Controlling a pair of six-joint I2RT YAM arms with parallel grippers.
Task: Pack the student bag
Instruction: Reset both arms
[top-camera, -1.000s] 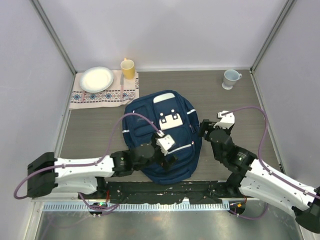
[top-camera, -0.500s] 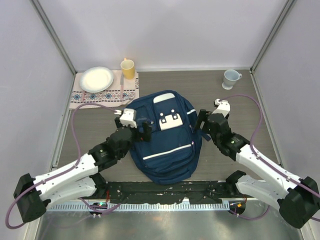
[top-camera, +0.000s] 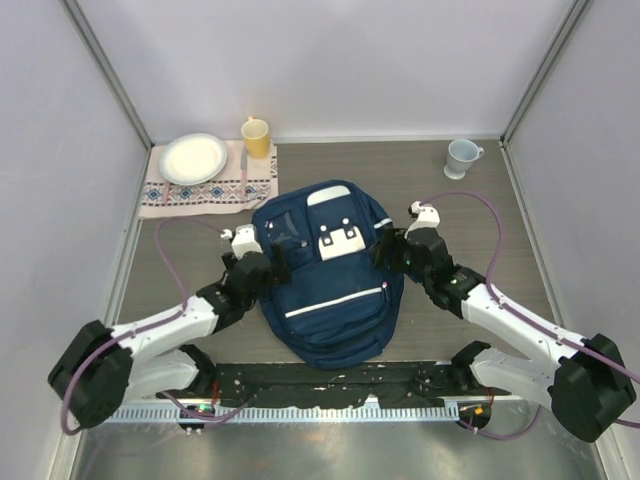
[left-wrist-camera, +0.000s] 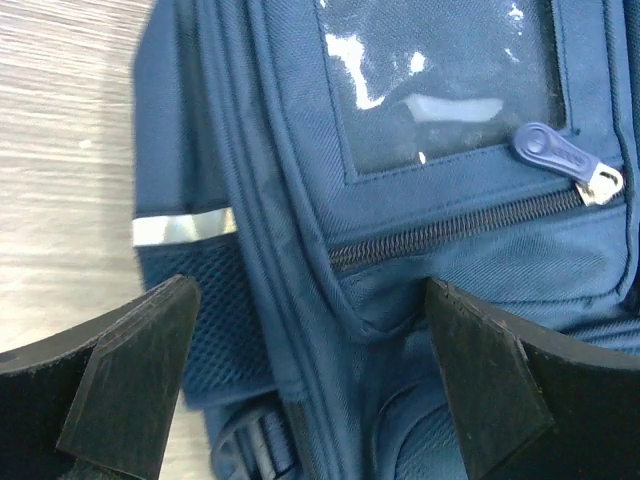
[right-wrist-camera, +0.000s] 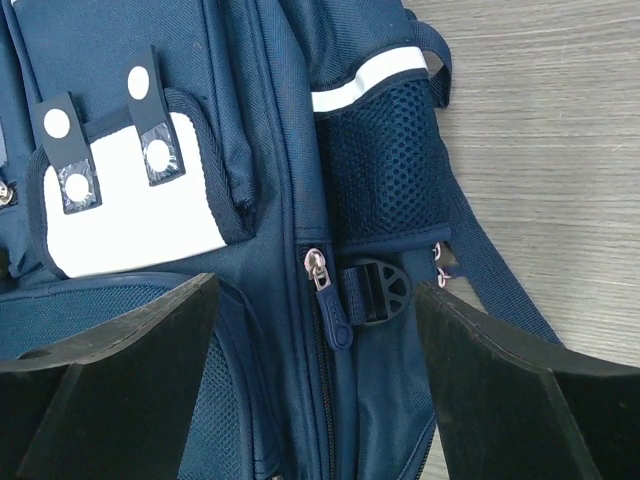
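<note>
My left gripper has the student bag's top (top-camera: 328, 193) slanting toward it, so next I turn the bag square and back this gripper off its side edge (top-camera: 262, 222) before packing.
The student bag (top-camera: 335, 300), navy blue with white stripes and a white front flap (top-camera: 341, 242), lies flat in the middle of the table. My left gripper (top-camera: 281, 262) is open at the bag's upper left edge; in the left wrist view its fingers (left-wrist-camera: 135, 375) straddle the bag's side seam (left-wrist-camera: 300, 300) below a zipper pull (left-wrist-camera: 560, 155). My right gripper (top-camera: 386, 252) is open at the bag's upper right edge. In the right wrist view a blue zipper pull (right-wrist-camera: 335, 312) and a strap buckle (right-wrist-camera: 382, 290) lie between its fingers (right-wrist-camera: 500, 390), untouched. Neither gripper holds anything.
At the back left a white plate (top-camera: 193, 157) sits on a patterned cloth (top-camera: 215, 190), with a yellow cup (top-camera: 256, 137) beside it. A pale mug (top-camera: 461, 157) stands at the back right. Walls close in the table on three sides.
My left arm swung from over the bag's front to its left side. My right gripper moved forward and inward to the bag's right edge. Both stayed open.
</note>
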